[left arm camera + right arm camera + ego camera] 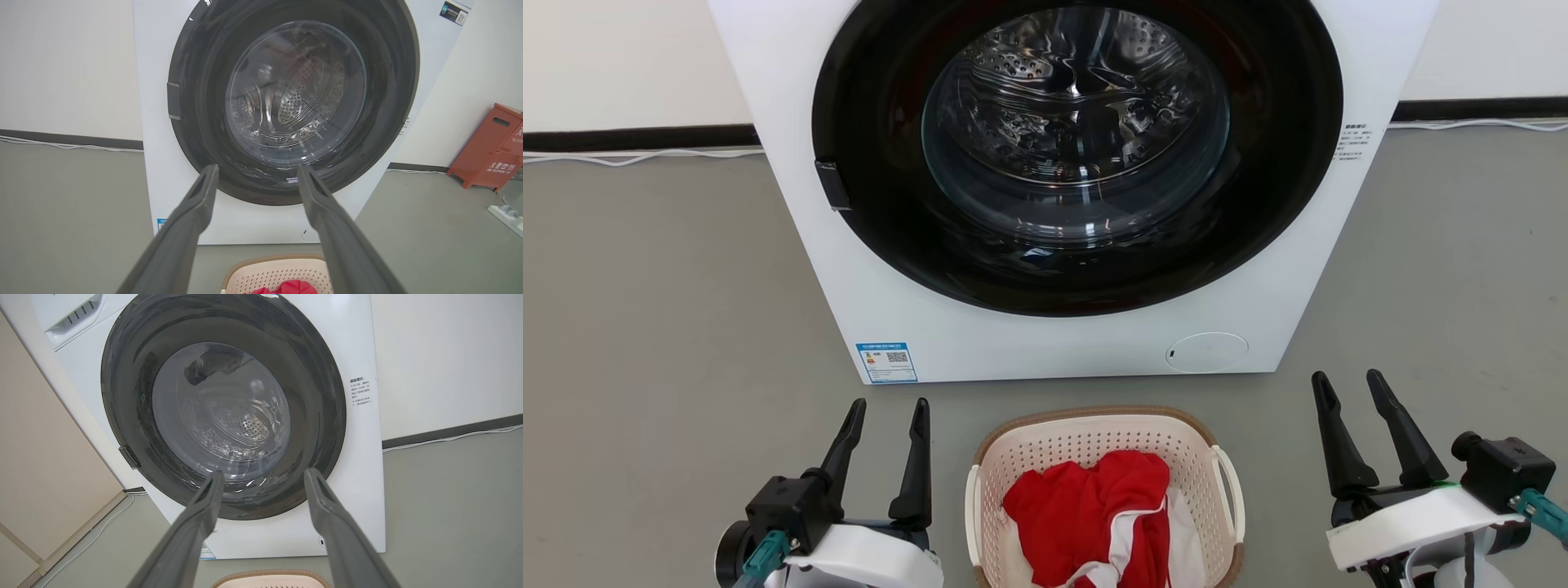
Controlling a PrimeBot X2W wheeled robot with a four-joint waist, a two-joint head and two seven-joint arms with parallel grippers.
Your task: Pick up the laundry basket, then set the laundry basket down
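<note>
The red and white clothes (1096, 514) are in a heap below the brown rim (1098, 412) of the laundry basket. They will stay in place inside when I lift the basket.
The laundry basket (1086, 445), cream perforated plastic with a brown woven-look rim and white side loop handles, stands on the grey floor at the bottom centre of the head view, holding red and white clothes (1094, 510). My left gripper (888, 406) is open to the basket's left, apart from it. To the basket's right my right gripper (1347, 378) is open too, nothing between its fingers. In the left wrist view the basket (273, 271) shows low between the open fingers of the left gripper (257, 167). The right wrist view catches just the basket's rim (269, 575) under the right gripper (264, 472).
A white front-loading washing machine (980, 327) with a shut dark round door (1078, 155) stands right behind the basket. Cables (645, 155) run along the wall's base. A red box (488, 149) and a power strip (506, 212) sit at the far right of the left wrist view.
</note>
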